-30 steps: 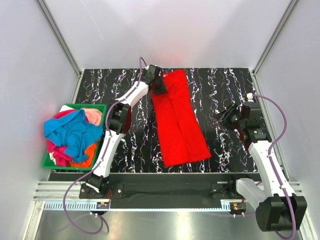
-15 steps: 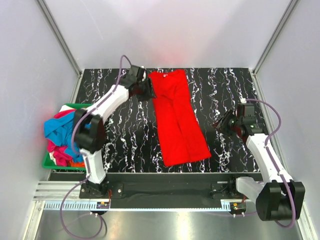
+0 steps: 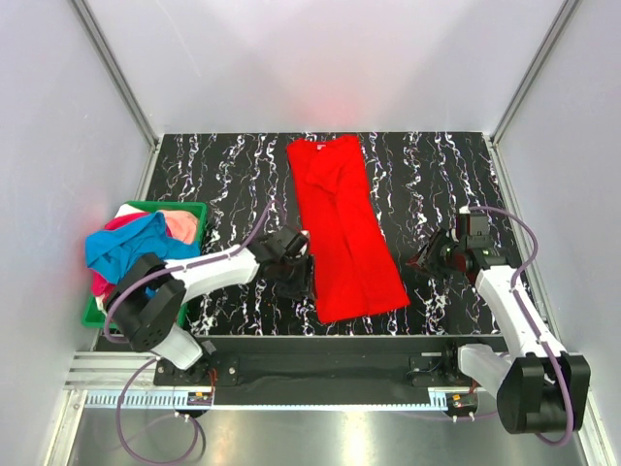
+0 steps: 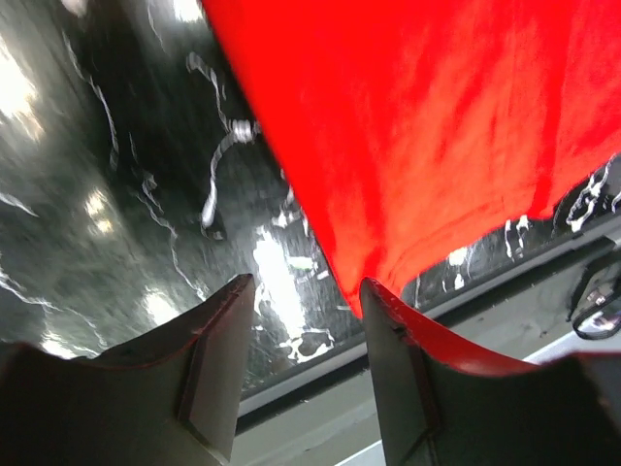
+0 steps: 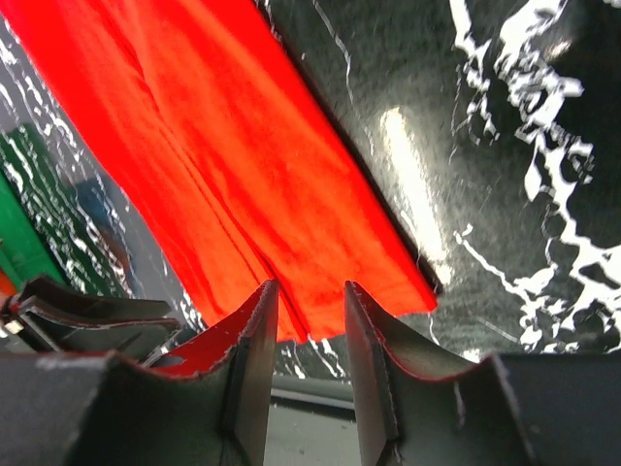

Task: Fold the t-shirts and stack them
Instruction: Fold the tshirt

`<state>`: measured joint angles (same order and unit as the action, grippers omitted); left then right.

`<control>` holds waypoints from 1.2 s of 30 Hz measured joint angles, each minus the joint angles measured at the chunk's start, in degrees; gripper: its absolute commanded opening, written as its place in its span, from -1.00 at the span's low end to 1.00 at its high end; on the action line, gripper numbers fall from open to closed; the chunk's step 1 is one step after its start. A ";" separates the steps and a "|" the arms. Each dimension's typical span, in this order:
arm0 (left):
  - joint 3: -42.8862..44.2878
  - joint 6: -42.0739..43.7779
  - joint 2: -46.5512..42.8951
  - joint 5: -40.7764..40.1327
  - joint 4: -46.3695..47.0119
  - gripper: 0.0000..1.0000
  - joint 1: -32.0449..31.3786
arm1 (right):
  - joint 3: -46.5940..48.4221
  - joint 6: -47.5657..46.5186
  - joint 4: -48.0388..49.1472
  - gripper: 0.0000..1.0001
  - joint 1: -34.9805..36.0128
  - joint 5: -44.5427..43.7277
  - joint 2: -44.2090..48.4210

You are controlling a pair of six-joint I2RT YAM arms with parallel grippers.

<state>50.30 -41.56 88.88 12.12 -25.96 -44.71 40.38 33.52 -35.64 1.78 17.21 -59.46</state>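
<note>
The red t-shirt's near end (image 3: 364, 303) is at a slant toward my right gripper. My left gripper should first pull the t-shirt's closest corner (image 3: 322, 316) into line, and then I will fold the t-shirt.
A bright red t-shirt (image 3: 344, 228), folded into a long strip, lies down the middle of the black marbled table. My left gripper (image 3: 299, 276) hangs low at the strip's near left corner. In the left wrist view it (image 4: 306, 296) is open and holds nothing, and the red t-shirt (image 4: 427, 126) ends in a corner right beside one finger. My right gripper (image 3: 425, 258) is just right of the near right corner, apart from the cloth. In the right wrist view it (image 5: 310, 301) is open and empty, with the red t-shirt (image 5: 213, 165) ahead of the fingertips.
A green basket (image 3: 147, 206) at the table's left edge holds crumpled t-shirts: a blue one (image 3: 136, 254) on top, a pink one (image 3: 181, 225) behind. White walls close the table on three sides. A metal rail (image 3: 320, 359) runs along the near edge.
My left arm let go at the red t-shirt's far end and swung back to its near left corner, jaws opening. The right gripper edged slightly nearer the shirt.
</note>
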 measured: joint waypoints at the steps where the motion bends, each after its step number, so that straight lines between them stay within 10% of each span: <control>1: -1.53 -1.05 -1.03 0.09 0.87 0.06 -0.44 | -0.39 0.20 -0.39 -0.18 0.11 0.15 0.70; 12: -9.05 -9.60 -1.49 2.32 12.37 -0.10 -4.74 | -1.57 1.01 -0.72 -0.17 0.44 0.48 3.04; 19: -11.98 -12.98 -0.48 4.59 17.14 -1.00 -5.77 | -1.77 2.47 -0.74 -0.17 3.82 0.09 1.92; 32: -14.43 -7.93 -11.08 -3.85 2.27 -1.00 -1.73 | -6.58 9.97 0.68 -0.17 19.69 -2.45 -0.96; 36: -16.55 -6.45 -14.56 -5.31 -1.66 -0.37 0.59 | -9.25 12.00 1.46 -0.17 22.45 -2.80 -1.05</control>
<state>33.76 -48.01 74.32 6.81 -27.62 -44.12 31.14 45.52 -34.17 24.23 14.41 -60.51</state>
